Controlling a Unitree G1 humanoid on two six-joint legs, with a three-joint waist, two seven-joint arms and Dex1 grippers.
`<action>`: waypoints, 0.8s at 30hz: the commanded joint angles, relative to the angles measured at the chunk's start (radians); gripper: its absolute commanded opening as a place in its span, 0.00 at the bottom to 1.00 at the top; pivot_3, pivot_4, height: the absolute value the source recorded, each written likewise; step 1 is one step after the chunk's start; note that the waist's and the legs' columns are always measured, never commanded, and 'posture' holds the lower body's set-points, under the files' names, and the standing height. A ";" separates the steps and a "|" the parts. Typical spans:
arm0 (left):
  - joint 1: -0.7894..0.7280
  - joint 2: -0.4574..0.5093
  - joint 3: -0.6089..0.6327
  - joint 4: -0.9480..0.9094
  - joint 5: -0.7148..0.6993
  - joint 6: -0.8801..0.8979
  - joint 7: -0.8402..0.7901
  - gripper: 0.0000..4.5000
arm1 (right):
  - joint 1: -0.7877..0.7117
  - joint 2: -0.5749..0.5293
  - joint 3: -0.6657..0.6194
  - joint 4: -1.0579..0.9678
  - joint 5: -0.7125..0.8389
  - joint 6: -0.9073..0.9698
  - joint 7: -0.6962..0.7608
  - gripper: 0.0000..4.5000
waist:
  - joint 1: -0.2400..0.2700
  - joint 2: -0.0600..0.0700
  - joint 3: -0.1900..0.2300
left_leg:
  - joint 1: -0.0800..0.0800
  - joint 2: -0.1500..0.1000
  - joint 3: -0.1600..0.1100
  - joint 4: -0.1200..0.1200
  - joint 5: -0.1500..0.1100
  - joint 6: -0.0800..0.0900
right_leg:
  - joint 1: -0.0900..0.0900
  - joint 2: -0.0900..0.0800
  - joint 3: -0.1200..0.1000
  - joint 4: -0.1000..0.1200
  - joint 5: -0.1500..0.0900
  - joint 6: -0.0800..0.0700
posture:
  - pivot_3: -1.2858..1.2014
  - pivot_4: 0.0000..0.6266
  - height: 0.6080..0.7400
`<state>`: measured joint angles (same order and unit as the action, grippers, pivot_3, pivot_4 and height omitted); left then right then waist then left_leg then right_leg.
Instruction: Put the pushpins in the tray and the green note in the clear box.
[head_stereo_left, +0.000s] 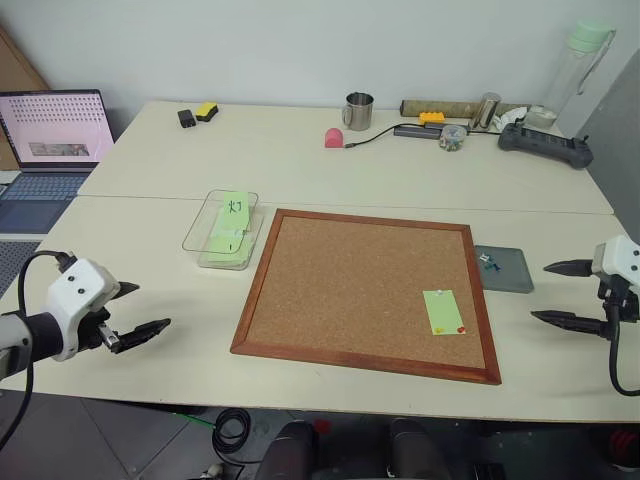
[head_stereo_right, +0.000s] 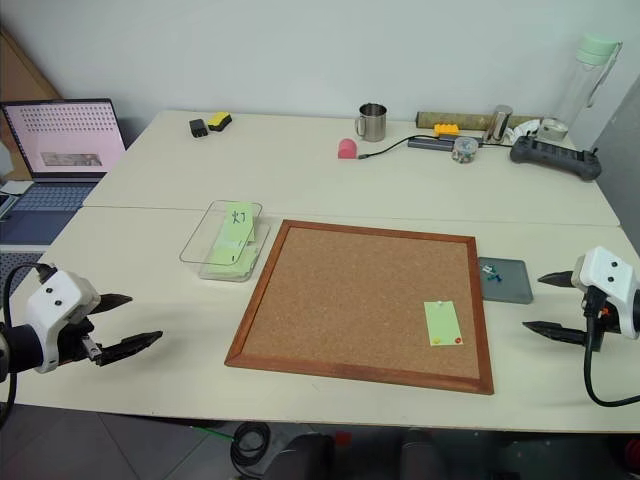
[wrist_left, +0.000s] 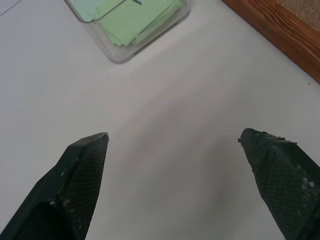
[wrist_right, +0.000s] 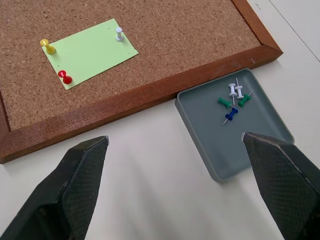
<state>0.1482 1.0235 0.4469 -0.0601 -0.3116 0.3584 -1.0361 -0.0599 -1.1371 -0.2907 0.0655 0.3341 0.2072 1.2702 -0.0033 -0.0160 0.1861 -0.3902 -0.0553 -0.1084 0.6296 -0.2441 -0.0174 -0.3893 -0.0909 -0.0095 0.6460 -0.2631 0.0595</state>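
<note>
My gripper is going to pull the white and red pushpins out, and the green note (wrist_right: 91, 54) will then still be held by the yellow pushpin (wrist_right: 48, 47), because that pushpin is stuck through a corner of it.
The plain green note (wrist_right: 90, 52) is pinned to the cork board's near right corner by a yellow pushpin (wrist_right: 47, 46), a red one (wrist_right: 65, 77) and a white one (wrist_right: 119, 33). The dark grey tray (wrist_right: 215, 145) lies just right of the board and holds several pins. The clear box (head_stereo_left: 195, 243) sits left of the board with green notes inside, one marked in black. My left gripper (head_stereo_left: 150, 306) hovers open over the table, near and left of the box. My right gripper (head_stereo_left: 540, 292) is open beside the tray, nothing between its fingers.
The wood-framed cork board (head_stereo_left: 350, 290) fills the table's middle. A laptop (head_stereo_left: 50, 140) stands far left. Along the back are a metal cup (head_stereo_left: 358, 110), a pink object (head_stereo_left: 334, 138), a black controller (head_stereo_left: 545, 145), a tall bottle (head_stereo_left: 580, 70) and cables.
</note>
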 joint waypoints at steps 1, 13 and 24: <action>-0.025 -0.003 0.000 0.004 -0.003 -0.016 0.002 0.99 | -0.004 -0.010 -0.024 -0.009 0.002 0.000 0.000 1.00 | 0.000 0.000 0.000 | 0.000 0.000 0.000 0.000 0.000 0.000 | 0.000 0.000 0.000 0.000 0.000 0.000 | 0.52 0.24 1.00; -0.167 -0.038 -0.106 -0.169 -0.107 0.088 -0.022 0.91 | 0.016 0.008 -0.048 -0.076 0.036 0.038 -0.016 1.00 | 0.000 0.000 0.000 | 0.000 -0.001 0.000 0.001 0.000 0.000 | 0.000 0.000 0.000 0.000 0.001 0.001 | 0.52 0.24 1.00; -0.409 -0.228 -0.455 -0.280 -0.140 0.147 -0.003 0.46 | 0.031 0.064 -0.038 -0.340 0.142 0.207 -0.083 1.00 | 0.000 0.000 0.000 | 0.001 -0.001 0.001 0.003 0.000 0.000 | 0.001 0.001 0.002 0.002 0.002 0.003 | 0.52 0.24 1.00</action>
<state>-0.2238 0.8338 0.0527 -0.3471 -0.4558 0.5147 -1.0488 -0.0082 -1.0843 -0.3261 -0.2028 0.4306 0.3717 1.2160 -0.0031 -0.0155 0.1858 -0.3897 -0.0564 -0.1082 0.6328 -0.2438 -0.0174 -0.3877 -0.0897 -0.0080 0.6477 -0.2613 0.0624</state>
